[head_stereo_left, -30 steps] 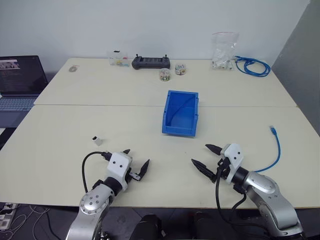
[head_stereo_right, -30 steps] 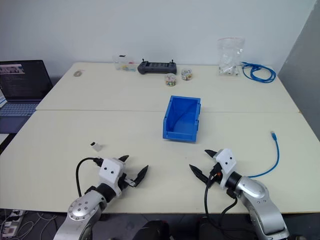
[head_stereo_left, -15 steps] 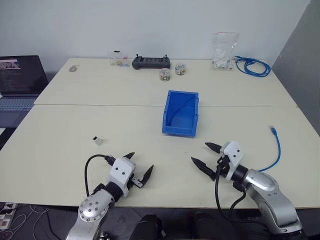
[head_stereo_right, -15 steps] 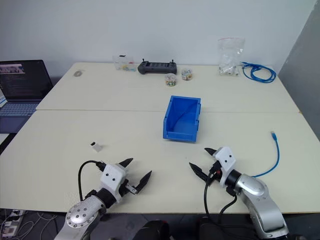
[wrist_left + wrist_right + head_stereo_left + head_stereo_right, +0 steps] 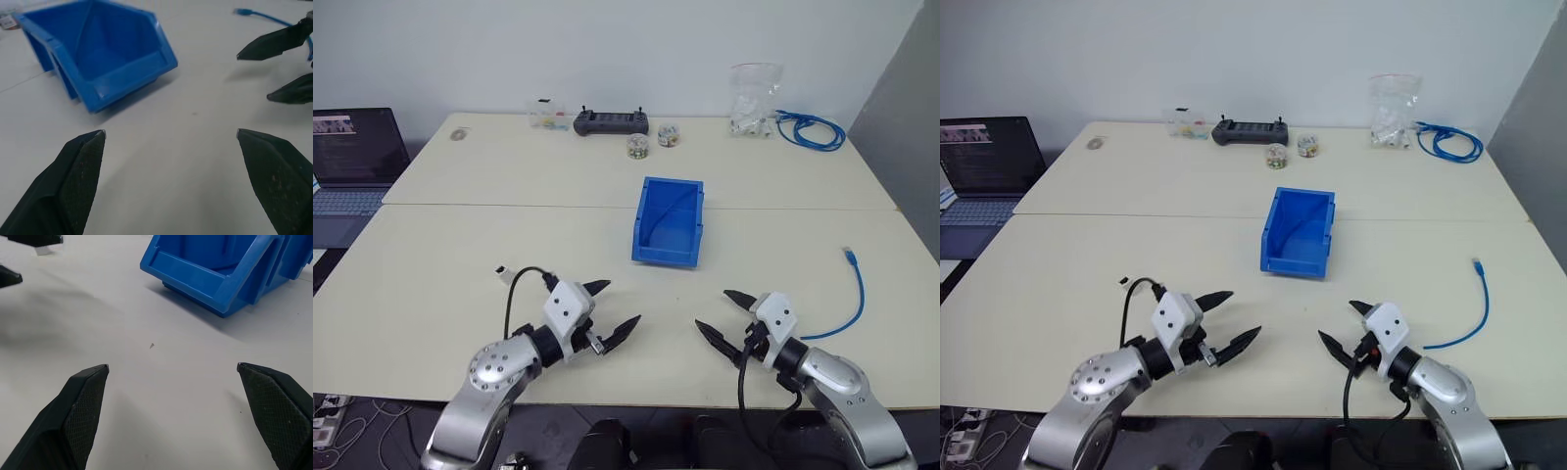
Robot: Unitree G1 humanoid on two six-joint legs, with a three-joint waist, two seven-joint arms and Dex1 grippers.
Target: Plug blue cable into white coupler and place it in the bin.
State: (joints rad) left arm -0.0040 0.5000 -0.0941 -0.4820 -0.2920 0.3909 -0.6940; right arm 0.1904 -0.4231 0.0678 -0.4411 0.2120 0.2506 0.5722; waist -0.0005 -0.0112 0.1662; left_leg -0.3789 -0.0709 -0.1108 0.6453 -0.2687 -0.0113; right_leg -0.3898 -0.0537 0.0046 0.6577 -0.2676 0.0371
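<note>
The blue cable's plug point(image 5: 850, 257) lies clear of the bin, so my right gripper keeps going, open, to the stretch of cable point(image 5: 862, 287) behind the plug and closes there.
The bin point(image 5: 668, 220) is bright blue and stands mid-table, its lower sloped end toward me; it also appears in the wrist views point(image 5: 105, 54) point(image 5: 220, 264). The blue cable point(image 5: 855, 294) lies curved near the table's right edge, clear plug point(image 5: 847, 253) at its far tip. The white coupler point(image 5: 502, 271) sits on the table at the left, just behind my left arm. My left gripper point(image 5: 619, 304) hangs open over the near table, pointing right. My right gripper point(image 5: 713, 310) is open too, pointing left, facing it. Both are empty, well short of the bin.
Along the far edge stand a black controller point(image 5: 610, 122), two small jars point(image 5: 635, 147), a small clear box point(image 5: 545, 116), a clear bag of white parts point(image 5: 751, 103) and a coiled blue cable bundle point(image 5: 811, 127). A laptop point(image 5: 352, 157) sits beyond the left edge.
My left gripper has lifted and swung right toward the table's middle, turning to face the right gripper. The right gripper has stayed about where it was. Both stay open.
</note>
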